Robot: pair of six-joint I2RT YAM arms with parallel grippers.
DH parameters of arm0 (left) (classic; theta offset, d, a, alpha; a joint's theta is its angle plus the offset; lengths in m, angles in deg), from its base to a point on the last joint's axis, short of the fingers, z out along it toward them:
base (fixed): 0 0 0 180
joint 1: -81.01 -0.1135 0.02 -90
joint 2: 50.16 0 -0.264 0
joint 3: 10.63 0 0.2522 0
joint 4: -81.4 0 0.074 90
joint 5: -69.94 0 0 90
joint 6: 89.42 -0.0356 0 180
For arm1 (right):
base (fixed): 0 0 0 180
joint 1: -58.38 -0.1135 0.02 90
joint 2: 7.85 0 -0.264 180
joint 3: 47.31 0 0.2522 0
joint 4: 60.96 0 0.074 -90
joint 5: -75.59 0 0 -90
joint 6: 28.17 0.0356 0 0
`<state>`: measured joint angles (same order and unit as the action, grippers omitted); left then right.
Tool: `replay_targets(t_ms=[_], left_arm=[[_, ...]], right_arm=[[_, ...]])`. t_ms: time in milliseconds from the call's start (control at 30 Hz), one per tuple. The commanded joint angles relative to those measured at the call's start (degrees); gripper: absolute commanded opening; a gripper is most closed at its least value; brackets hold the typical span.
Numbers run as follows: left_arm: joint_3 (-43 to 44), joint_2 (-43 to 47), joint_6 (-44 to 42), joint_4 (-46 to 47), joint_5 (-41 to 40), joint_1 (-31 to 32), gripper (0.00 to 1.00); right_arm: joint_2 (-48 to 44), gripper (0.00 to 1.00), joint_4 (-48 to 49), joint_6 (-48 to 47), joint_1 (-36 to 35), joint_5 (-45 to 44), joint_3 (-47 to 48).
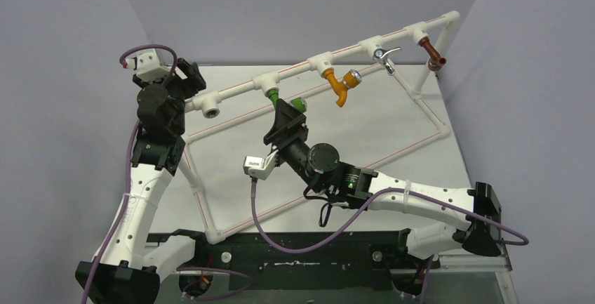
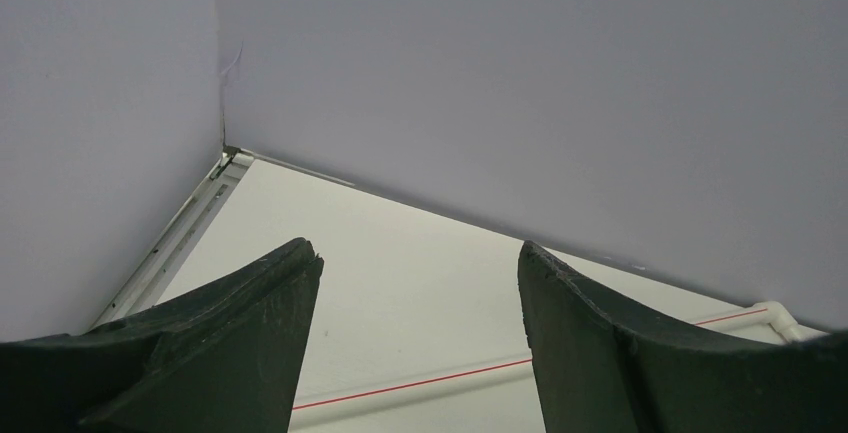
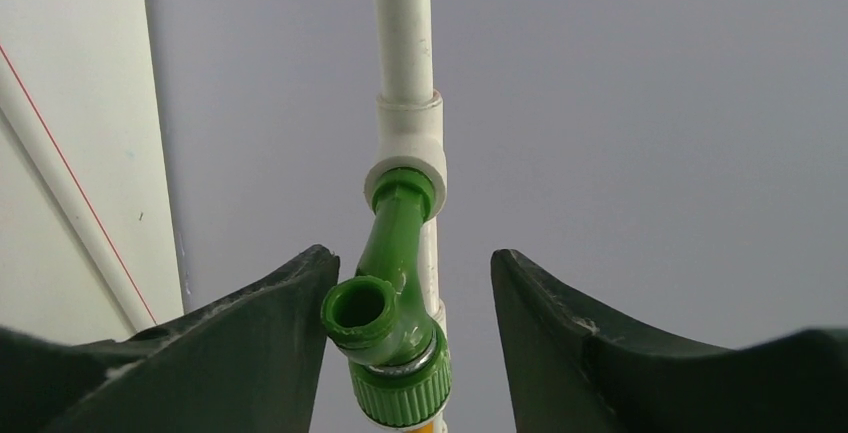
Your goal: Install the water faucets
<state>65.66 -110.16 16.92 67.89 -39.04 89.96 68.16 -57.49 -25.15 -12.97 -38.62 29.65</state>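
Observation:
The green faucet is slanted in my right gripper, and its spout opening [image 3: 360,310] is against a finger. Next I need to close the fingers on the faucet [image 3: 394,238] and turn the wrist, to screw it into the white pipe fitting.
The green faucet [image 1: 284,99] hangs from a tee fitting [image 1: 267,81] on the raised white pipe [image 1: 337,55]. In the right wrist view the green faucet [image 3: 392,298] sits with its stem in the tee [image 3: 408,138], its spout mouth facing the camera and its ribbed green collar below. My right gripper [image 1: 286,109] is open around it [image 3: 408,253]. Its left finger [image 3: 270,333] is at or almost at the spout mouth, and its right finger [image 3: 570,333] is apart. My left gripper [image 1: 184,72] is open and empty [image 2: 415,248], near the pipe's left end.
An open socket [image 1: 210,112] sits on the pipe at the left. An orange tap [image 1: 342,83], a chrome tap [image 1: 384,56] and a brown tap [image 1: 435,58] hang further right. The pipe frame with red lines [image 1: 231,118] lies on the white table; a stretch shows in the left wrist view [image 2: 420,385]. Grey walls stand close.

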Motion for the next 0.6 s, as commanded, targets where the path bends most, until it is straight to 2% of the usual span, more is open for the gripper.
replay_targets(t_ms=[0,233,367,567], left_arm=[[-4.7,-3.4,-1.2,-15.5,1.4,-0.1,0.7],[-4.7,-3.4,-1.2,-15.5,1.4,-0.1,0.7],[-4.7,-3.3,-1.2,-15.5,1.4,-0.1,0.7],[-4.7,-3.3,-1.3,-15.5,1.3,-0.1,0.7]], right_arm=[[0.3,0.51,5.0,0.5,-0.2,-2.6,0.0],[0.9,0.01,6.7,3.3,-1.1,-4.2,-0.3],[1.2,0.0,11.8,7.7,-2.0,-5.4,-1.3],[1.2,0.0,19.8,22.5,-2.6,-5.9,-2.9]])
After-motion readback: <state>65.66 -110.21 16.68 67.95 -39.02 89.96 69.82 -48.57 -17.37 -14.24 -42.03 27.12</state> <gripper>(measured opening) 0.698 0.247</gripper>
